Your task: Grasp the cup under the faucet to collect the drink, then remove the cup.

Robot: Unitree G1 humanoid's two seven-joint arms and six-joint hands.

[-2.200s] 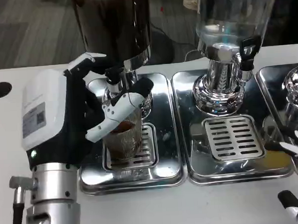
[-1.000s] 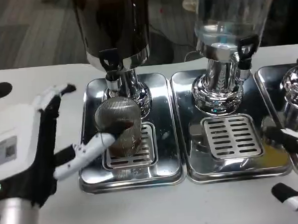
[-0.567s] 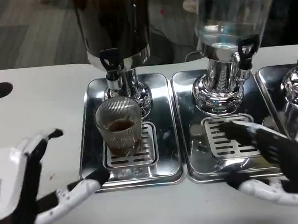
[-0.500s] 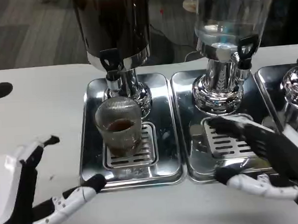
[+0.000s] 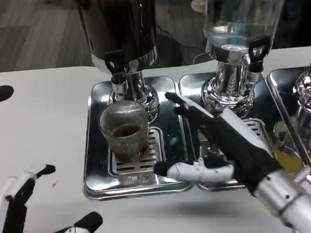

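Observation:
My gripper is about to carry the cup off the grate. The brown drink point(image 5: 126, 130) is far below the cup's rim point(image 5: 122, 102), so it should stay inside.
A ribbed clear cup point(image 5: 125, 132) with brown drink in its lower part stands on the grate of the left drip tray point(image 5: 99, 166), right under the black-handled faucet point(image 5: 115, 64) of the dark dispenser. My right hand point(image 5: 219, 139) reaches in from the right, open, fingers spread; its fingertips are a short way right of the cup and not touching it. At the bottom left corner my left hand point(image 5: 30, 222) is low, open and empty, well clear of the cup.
A second dispenser with a clear tank point(image 5: 239, 18) stands on the middle drip tray point(image 5: 188, 94), partly covered by my right hand. A third chrome dispenser point(image 5: 308, 98) is at the right edge. A round black hole point(image 5: 1, 93) marks the table's far left.
My left hand came away from the dark dispenser's faucet and pulled back down to the bottom left. My right hand came in from the right edge toward the cup. The cup stayed on the grate.

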